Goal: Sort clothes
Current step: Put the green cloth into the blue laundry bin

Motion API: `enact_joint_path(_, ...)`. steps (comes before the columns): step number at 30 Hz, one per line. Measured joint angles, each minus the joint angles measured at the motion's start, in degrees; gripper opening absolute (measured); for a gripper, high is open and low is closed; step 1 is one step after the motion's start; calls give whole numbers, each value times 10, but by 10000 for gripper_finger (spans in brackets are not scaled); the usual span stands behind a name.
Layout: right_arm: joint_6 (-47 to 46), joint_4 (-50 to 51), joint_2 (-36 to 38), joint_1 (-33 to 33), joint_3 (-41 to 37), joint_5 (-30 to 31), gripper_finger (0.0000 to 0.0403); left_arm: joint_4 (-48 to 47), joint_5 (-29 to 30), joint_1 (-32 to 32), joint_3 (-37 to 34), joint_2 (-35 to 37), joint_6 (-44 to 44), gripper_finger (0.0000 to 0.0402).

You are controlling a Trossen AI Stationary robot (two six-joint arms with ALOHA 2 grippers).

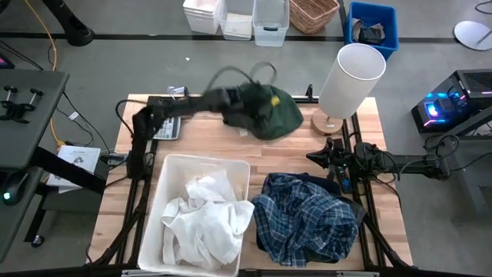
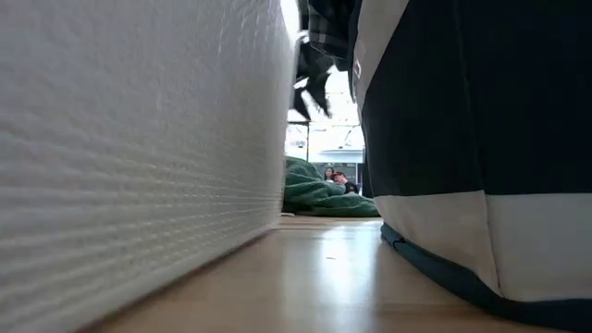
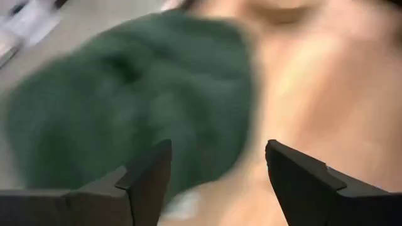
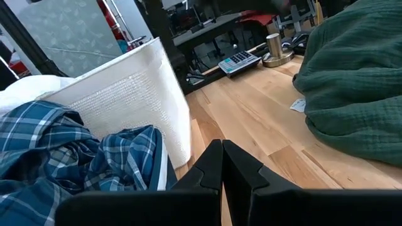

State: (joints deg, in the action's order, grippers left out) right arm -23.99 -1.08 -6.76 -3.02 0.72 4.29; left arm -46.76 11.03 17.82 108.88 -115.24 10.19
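The green garment point(image 1: 278, 118) is lying in a single heap with wood showing point(image 1: 266, 148) along its edge. I expect it to come away in one piece when I lift it.
A dark green garment point(image 1: 269, 113) lies in a heap on the table's far middle; it also shows in the low view point(image 2: 319, 194), the left wrist view point(image 3: 132, 94) and the right wrist view point(image 4: 358, 81). My left gripper point(image 3: 217, 179) is open and hovers over the green garment's left part point(image 1: 246, 96), blurred by motion. My right gripper point(image 4: 222, 166) is shut and empty at the table's right point(image 1: 327, 158). White garments point(image 1: 204, 215) lie in the white bin point(image 1: 171, 165). A blue-and-white plaid shirt point(image 1: 307, 219) lies over the navy bin.
A white cylinder on a wooden base point(image 1: 350, 81) stands at the far right of the table. A calculator point(image 1: 167, 127) lies at the far left. Bare wood shows between the bins and the green garment point(image 1: 254, 150). More bins stand on the floor beyond point(image 1: 373, 23).
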Motion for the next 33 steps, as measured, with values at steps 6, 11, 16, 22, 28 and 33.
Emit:
enact_joint_path(6,0,0,0,0,0,0,0,10,-24,45,18,-7,-38,243)
enact_joint_path(11,0,0,0,0,0,0,0,33,-61,32,18,-17,-106,242)
enact_joint_path(16,0,0,0,0,0,0,0,103,-78,-22,10,-17,-268,243)
enact_joint_path(22,0,0,0,0,0,0,0,192,-15,-12,-58,-46,-149,242)
enact_joint_path(28,0,0,0,0,0,0,0,244,46,15,-106,-79,-50,243)
enact_joint_path(33,0,0,0,0,0,0,0,236,74,28,-106,-120,-25,243)
